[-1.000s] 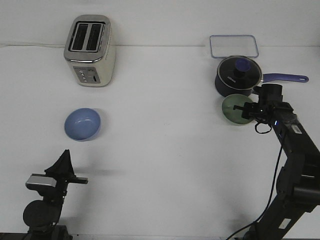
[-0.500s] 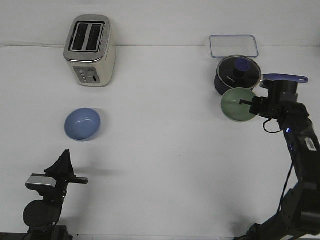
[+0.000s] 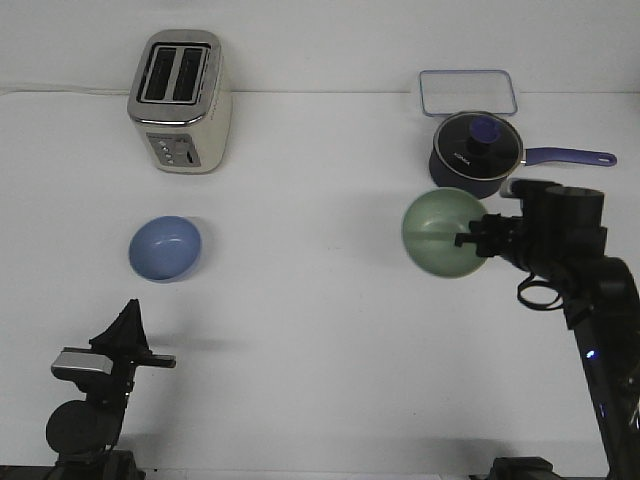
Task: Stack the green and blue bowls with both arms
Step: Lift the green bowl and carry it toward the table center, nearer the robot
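Observation:
The robot's right gripper has hold of the green bowl's rim [image 3: 482,248] and the table's near middle [image 3: 326,346] is clear, so the robot should keep carrying the bowl there until it sits flat.
The pale green bowl [image 3: 442,232] hangs above the table at centre right, tilted so its inside faces the camera. My right gripper [image 3: 470,239] is shut on its right rim and holds it up. The light blue bowl [image 3: 165,248] sits upright on the table at the left, apart from both arms. My left gripper [image 3: 128,322] rests at the near left, in front of the blue bowl, fingers pointing to the back; it is shut and empty.
A silver toaster [image 3: 181,100] stands at the back left. A dark blue lidded saucepan [image 3: 475,152] with a long handle sits at the back right, just behind the green bowl. A clear rectangular lid [image 3: 468,92] lies behind it.
My right gripper has lifted the green bowl off the table beside the saucepan and carried it left and towards the camera. The left arm and blue bowl have not moved.

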Motion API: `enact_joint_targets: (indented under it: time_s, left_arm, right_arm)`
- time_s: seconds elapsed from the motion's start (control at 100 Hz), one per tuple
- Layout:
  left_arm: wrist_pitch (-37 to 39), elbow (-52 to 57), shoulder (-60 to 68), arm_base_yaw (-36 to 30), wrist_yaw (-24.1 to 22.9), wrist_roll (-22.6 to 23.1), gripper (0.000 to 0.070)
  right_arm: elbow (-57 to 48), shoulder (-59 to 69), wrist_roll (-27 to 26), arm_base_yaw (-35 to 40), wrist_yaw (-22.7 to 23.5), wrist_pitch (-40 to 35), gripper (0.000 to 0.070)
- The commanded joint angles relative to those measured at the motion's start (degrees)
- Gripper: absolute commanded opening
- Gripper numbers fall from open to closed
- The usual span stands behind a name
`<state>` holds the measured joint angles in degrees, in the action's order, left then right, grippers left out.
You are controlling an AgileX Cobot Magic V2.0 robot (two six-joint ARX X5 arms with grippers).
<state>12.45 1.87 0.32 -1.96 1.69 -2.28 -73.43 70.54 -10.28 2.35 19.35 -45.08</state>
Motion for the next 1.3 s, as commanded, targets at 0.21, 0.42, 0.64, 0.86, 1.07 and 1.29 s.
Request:
enact_joint_targets:
  time_s: [0.21,0.42,0.64,0.86,1.07,1.29]
  left_arm:
    - [0.7,-1.1,-0.1,0.0,0.1,0.0,0.0015]
    - [0.7,-1.1,-0.1,0.0,0.1,-0.1,0.0015]
    - [0.7,-1.1,-0.1,0.0,0.1,-0.6,0.0015]
    - [0.6,-1.1,-0.1,0.0,0.0,-0.5,0.0015]
    - [0.6,-1.1,-0.1,0.0,0.0,-0.5,0.0014]
    - [0.7,-1.1,-0.1,0.0,0.0,-0.5,0.0014]
  right_arm:
    - [11.2,-3.0,-4.1,16.8,-2.0,3.0,0.0]
    - [18.5,-1.7,-9.2,28.0,-7.0,10.9,0.0]
    - [20.9,2.6,-11.0,33.7,-7.8,14.3,0.0]
    - [20.9,8.7,-11.0,36.7,-7.8,16.9,0.0]
    - [20.9,13.1,-11.0,37.5,-8.1,18.8,0.0]
    - [20.9,14.3,-10.7,37.6,-8.9,19.3,0.0176]
